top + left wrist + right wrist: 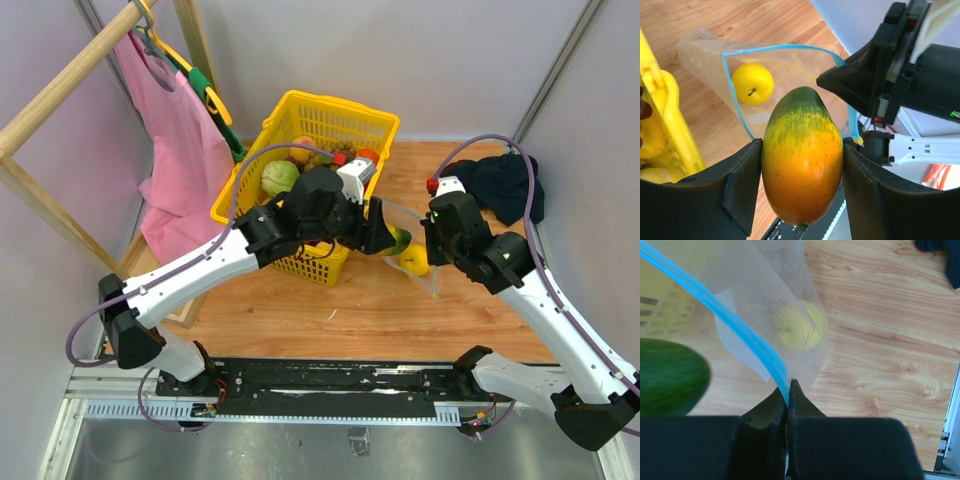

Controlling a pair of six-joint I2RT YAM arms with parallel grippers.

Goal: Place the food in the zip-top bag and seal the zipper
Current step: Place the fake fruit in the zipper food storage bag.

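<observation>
I should keep moving the mango in with my left gripper until it is past the blue zipper and then let go, because the mango's green end (801,100) faces the bag's opening (786,75).
My left gripper (802,165) is shut on an orange and green mango (801,155) and holds it at the open mouth of the clear zip-top bag (790,75). In the top view the left gripper (385,235) and the mango (397,240) are just left of the bag (425,245). A yellow apple (754,83) lies inside the bag; it also shows in the top view (414,260) and the right wrist view (799,326). My right gripper (789,387) is shut on the bag's blue zipper (740,330) and holds the mouth up. It shows in the top view too (437,240).
A yellow mesh basket (340,125) with more fruit stands at the back, left of the bag. A dark cloth (505,185) lies at the back right. A wooden rack with a pink garment (185,150) stands at the left.
</observation>
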